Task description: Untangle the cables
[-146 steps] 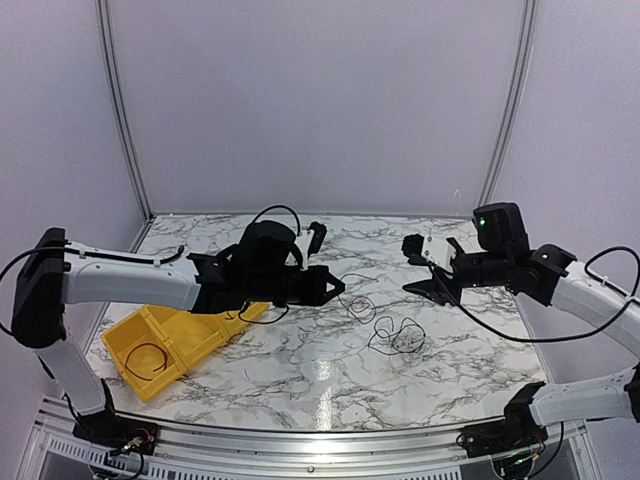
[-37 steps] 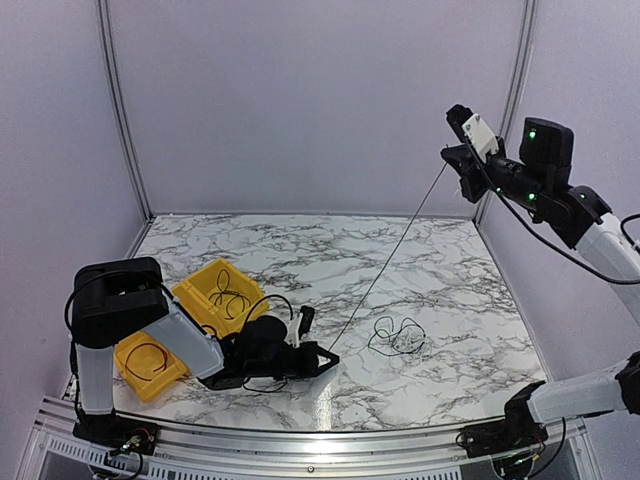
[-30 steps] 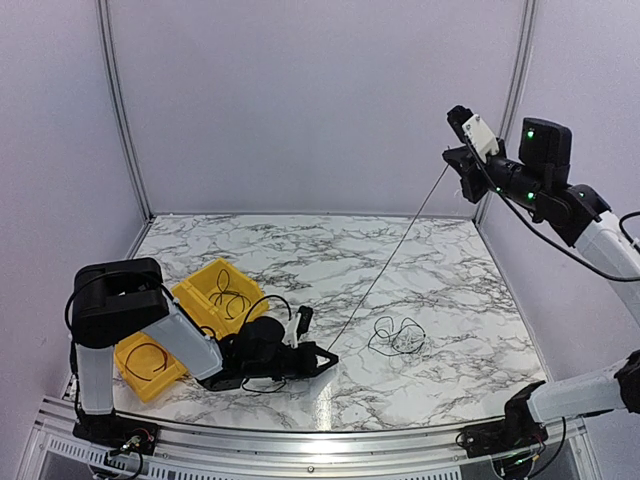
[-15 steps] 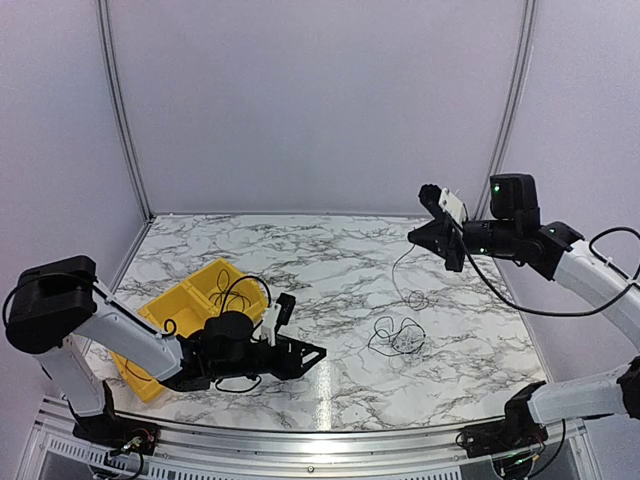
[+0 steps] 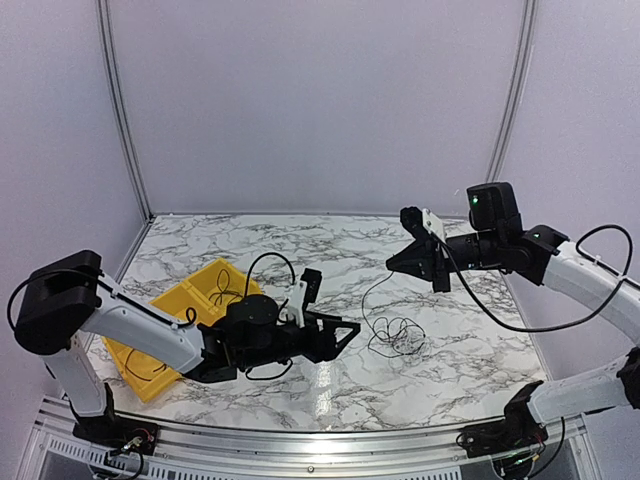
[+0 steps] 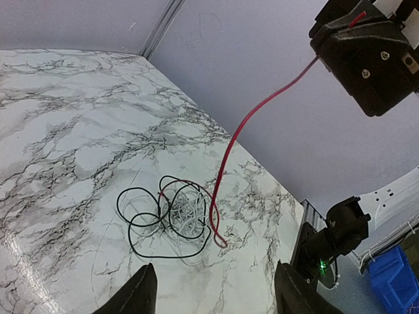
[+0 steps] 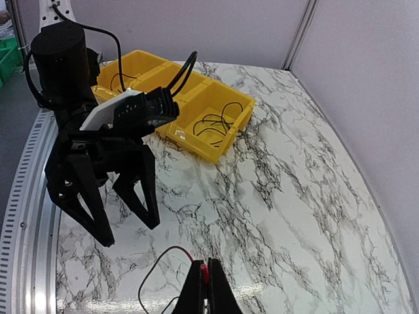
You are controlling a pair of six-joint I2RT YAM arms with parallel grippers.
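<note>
The red cable is hanging from my right gripper, a long way from the yellow bin [image 5: 190,300], so my left gripper needs to take its hanging part [image 6: 223,163] and carry it to the bin.
A palm-sized tangle of thin black and pale cables [image 5: 397,336] [image 6: 171,213] lies on the marble table, right of centre. A thin red cable [image 6: 226,154] rises from the tangle's edge to my right gripper [image 5: 397,266] [image 7: 205,288], which is shut on its end [image 7: 207,270] well above the table. The cable hangs slack. My left gripper [image 5: 343,336] [image 6: 216,297] is open and low over the table just left of the tangle, with nothing between its fingers [image 6: 141,295]. It also shows in the right wrist view as the left gripper [image 7: 108,199].
A yellow divided bin [image 5: 175,298] [image 7: 190,140] stands at the table's left, behind my left arm, with a thin red cable loop in one compartment and thin black cables [image 7: 216,120] in another. A metal rail [image 7: 29,216] runs along the near edge of the table.
My left gripper has opened and let go of the cable, then moved right toward the tangle. My right gripper has come down from high up, and the taut cable now hangs slack.
</note>
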